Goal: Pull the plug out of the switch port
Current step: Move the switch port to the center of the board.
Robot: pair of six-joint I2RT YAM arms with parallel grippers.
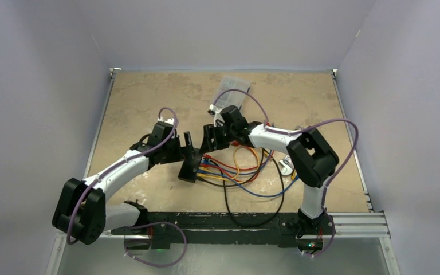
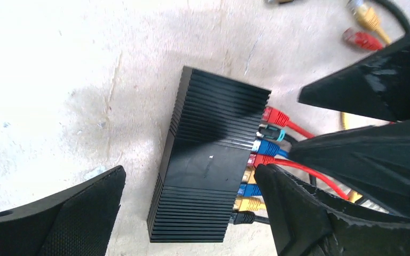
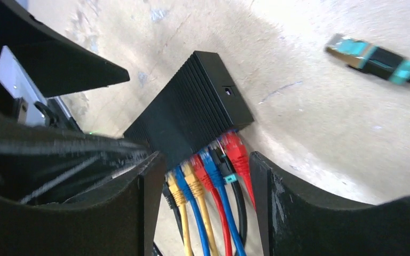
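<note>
Next, my right gripper comes in lower and closes around only the red end plug [image 3: 234,146], because its open fingers reach across several plugs [image 3: 200,168] along the switch.
The switch [image 2: 208,165] is a flat black ribbed box lying on the table, also seen from above as the switch [image 1: 189,168]. A row of plugs [image 3: 208,170] in red, blue, yellow and black fills its ports on one long side. My left gripper [image 2: 189,173] hangs over the box, open wide, one finger on each side of it. My right gripper [image 3: 205,160] is open too and straddles the row of plugs and their cables [image 3: 219,213] without clamping any. The red end plug [image 3: 236,149] sits close to its right finger [image 3: 283,208].
A loose black plug with teal ends [image 3: 373,56] lies on the table beyond the switch. Loose yellow [image 2: 365,16] and red [image 2: 357,38] plug ends lie nearby. Coloured cables [image 1: 252,172] loop right of the switch. A clear plastic case [image 1: 232,94] sits at the back.
</note>
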